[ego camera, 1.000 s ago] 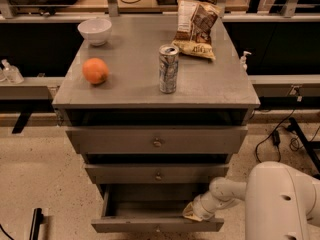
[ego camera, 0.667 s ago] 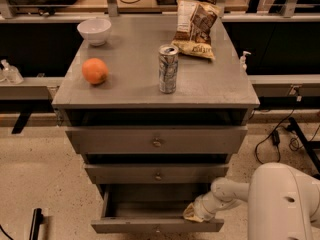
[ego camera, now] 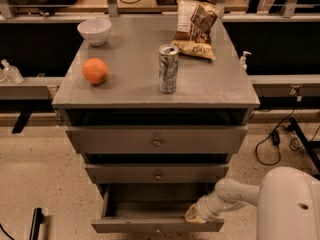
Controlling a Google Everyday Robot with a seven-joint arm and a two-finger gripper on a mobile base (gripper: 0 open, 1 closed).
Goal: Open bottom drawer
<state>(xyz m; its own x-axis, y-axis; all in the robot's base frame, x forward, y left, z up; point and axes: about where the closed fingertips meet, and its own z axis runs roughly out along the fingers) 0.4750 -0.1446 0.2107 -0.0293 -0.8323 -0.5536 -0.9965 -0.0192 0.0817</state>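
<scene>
My gripper is on the drawer's front rim [ego camera: 170, 222] and the bottom drawer is only partway out, so next I reach inside behind the drawer's rim [ego camera: 183, 206] and pull the drawer out farther.
The bottom drawer [ego camera: 150, 225] of the grey cabinet stands pulled out, its dark inside visible and its small knob [ego camera: 158, 229] at the front's middle. My white arm comes in from the lower right, and my gripper [ego camera: 194, 215] rests at the right end of the drawer's front edge, touching its top rim. Above it are the mid-sized drawer front [ego camera: 158, 173] and the tallest drawer front [ego camera: 157, 140], both pushed in.
On the cabinet top [ego camera: 130, 86] sit an orange [ego camera: 95, 70], a soda can [ego camera: 168, 68], a chip bag [ego camera: 196, 28] and a white bowl [ego camera: 94, 31]. Cables [ego camera: 272, 139] lie on the floor at right. A dark bar [ego camera: 35, 223] lies at lower left.
</scene>
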